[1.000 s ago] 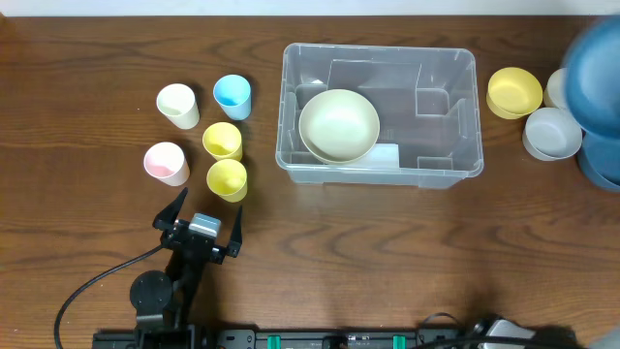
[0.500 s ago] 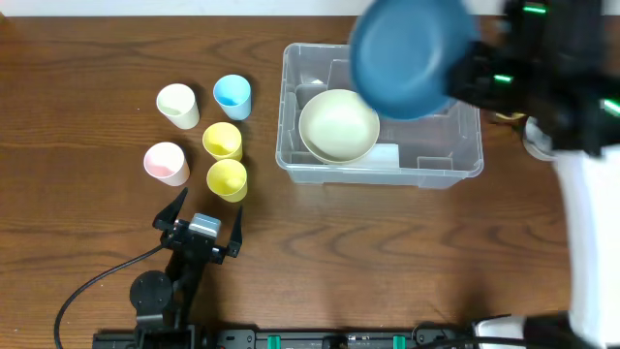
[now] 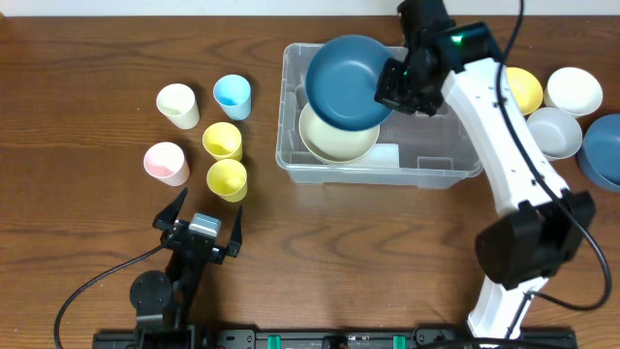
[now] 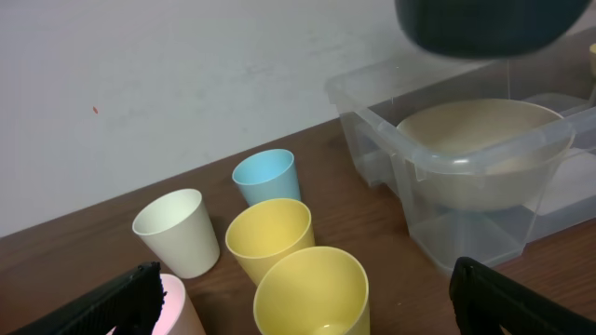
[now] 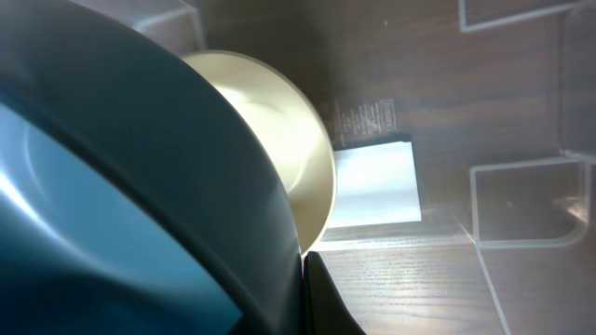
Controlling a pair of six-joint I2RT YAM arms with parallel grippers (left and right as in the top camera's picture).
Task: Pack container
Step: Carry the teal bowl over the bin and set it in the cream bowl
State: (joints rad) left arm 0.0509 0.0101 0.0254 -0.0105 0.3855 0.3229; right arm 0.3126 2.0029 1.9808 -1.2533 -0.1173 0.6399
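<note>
The dark blue bowl (image 3: 346, 82) is above the empty cream bowl (image 3: 338, 143) with its open side up. My right gripper should keep lowering the dark blue bowl until it sits inside the cream bowl, then let go.
The clear plastic container (image 3: 455, 155) sits at the table's centre and holds a cream bowl (image 3: 334, 143). My right gripper (image 3: 390, 85) is shut on the rim of a dark blue bowl (image 3: 344, 82) and holds it above the cream bowl, over the container's left half. The right wrist view shows the blue bowl (image 5: 112, 214) filling the left, the cream bowl (image 5: 279, 149) under it, and the container's pale label (image 5: 372, 186). My left gripper (image 3: 198, 231) is open and empty near the front edge, below the cups. The container (image 4: 391, 158) also shows in the left wrist view.
Several cups stand left of the container: cream (image 3: 178, 105), light blue (image 3: 232, 95), pink (image 3: 166, 163), two yellow (image 3: 223, 142) (image 3: 228, 178). Right of the container are a yellow bowl (image 3: 526, 89), two white bowls (image 3: 573, 89) (image 3: 555, 132) and a blue bowl (image 3: 604, 147).
My right arm has carried the dark blue bowl from the far right to the left, over the container, and lowered it above the cream bowl. The left arm has not moved.
</note>
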